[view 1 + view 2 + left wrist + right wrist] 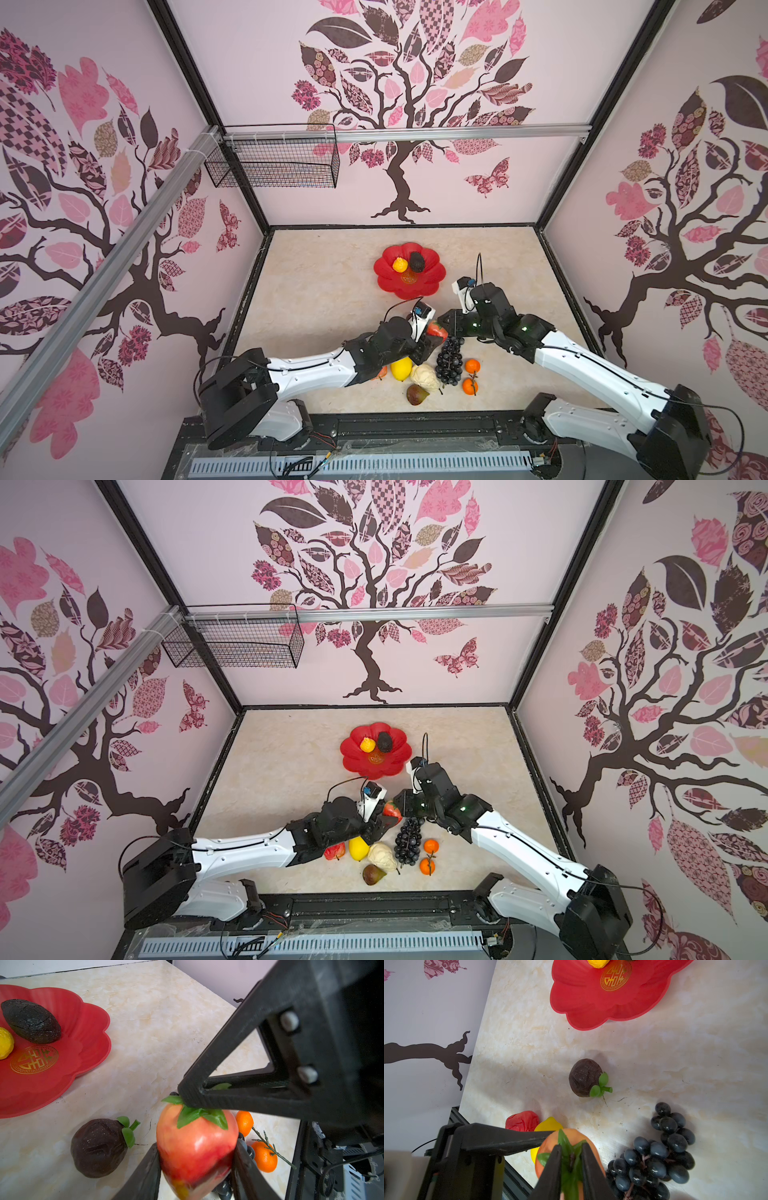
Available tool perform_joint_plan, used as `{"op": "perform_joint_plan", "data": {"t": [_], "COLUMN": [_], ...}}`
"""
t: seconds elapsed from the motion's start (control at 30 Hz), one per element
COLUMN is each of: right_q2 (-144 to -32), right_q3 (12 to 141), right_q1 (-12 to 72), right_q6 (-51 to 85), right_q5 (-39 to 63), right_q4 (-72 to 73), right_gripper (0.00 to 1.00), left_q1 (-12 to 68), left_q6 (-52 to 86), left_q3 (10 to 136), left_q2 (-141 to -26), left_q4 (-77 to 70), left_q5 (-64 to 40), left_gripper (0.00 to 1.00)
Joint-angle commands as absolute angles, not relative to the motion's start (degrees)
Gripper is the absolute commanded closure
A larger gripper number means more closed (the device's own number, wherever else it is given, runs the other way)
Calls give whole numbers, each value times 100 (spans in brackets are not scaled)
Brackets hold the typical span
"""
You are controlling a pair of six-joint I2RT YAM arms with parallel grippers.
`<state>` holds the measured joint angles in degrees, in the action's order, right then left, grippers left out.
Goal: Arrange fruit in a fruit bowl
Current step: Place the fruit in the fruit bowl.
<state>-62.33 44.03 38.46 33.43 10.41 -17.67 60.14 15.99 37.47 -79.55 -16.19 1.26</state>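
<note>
My left gripper should open and move away now that my right gripper is on the strawberry's leaf cap [203,1116]. My right gripper will then stand the strawberry next to the avocado [431,269].
My left gripper [434,337] is shut on the strawberry [195,1147], held well above the table beside the grape bunch [449,360]. The right gripper [571,1146] meets it from the opposite side, its fingers pressed on the strawberry's green leaf cap. The red fruit bowl [386,282] lies farther back with a yellow pear [400,264] and a dark avocado [417,262] in it. On the table near the front lie the lemon [401,368], cream knobbly piece [424,376], fig [417,394], two oranges [472,366] and the apple [335,850], partly under my left arm.
A dark brown round fruit with green leaves [585,1077] lies between the bowl and the fruit pile, under my left wrist in both top views. A black wire basket [274,162] hangs on the back wall rail. Patterned walls close in three sides.
</note>
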Motion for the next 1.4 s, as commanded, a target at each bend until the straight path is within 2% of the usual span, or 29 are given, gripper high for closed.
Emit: {"op": "perform_joint_plan", "data": {"t": [0.0,0.17,0.3,0.57,0.67,0.77,0.93,1.07,1.2,1.37], "right_q2": [-6358,-6361,-6359,-6402,-6530,-6856,-7574,-8238,-9008,-9866], "right_q3": [4509,4513,4542,4748,5059,5501,6261,6889,7540,8147], "right_q1": [3876,3883,3885,3885,3872,3671,3532,3317,3162,2871], "right_q6": [3331,3321,3283,3091,2806,2475,2021,1870,1813,1898], "right_q5": [1151,1152,1109,837,486,365,19,-83,-226,-148], "right_q4": [-1714,-1722,-1758,-1883,-2047,-2197,-2159,-2022,-1956,-1830], "right_gripper": [80,92,98,99,99,100,100,99,99,100], "left_q1": [6062,6064,6064,6065,6049,5886,5297,5194,5194,5186], "left_q6": [1484,1503,1512,1710,1779,1859,2185,2007,2004,1978], "left_q3": [3658,3652,3684,3514,3311,3048,2710,2353,2080,2100], "left_q2": [-7963,-7961,-7963,-7540,-7009,-6121,-4464,-3420,-3021,-3101], "left_q4": [-1749,-1707,-1627,-1459,-1220,-694,429,855,872,859], "left_q5": [61,166,241,770,1209,1556,2317,3038,3289,3272], "left_gripper": [62,61,56,32,23,18,13,9,7,7]}}
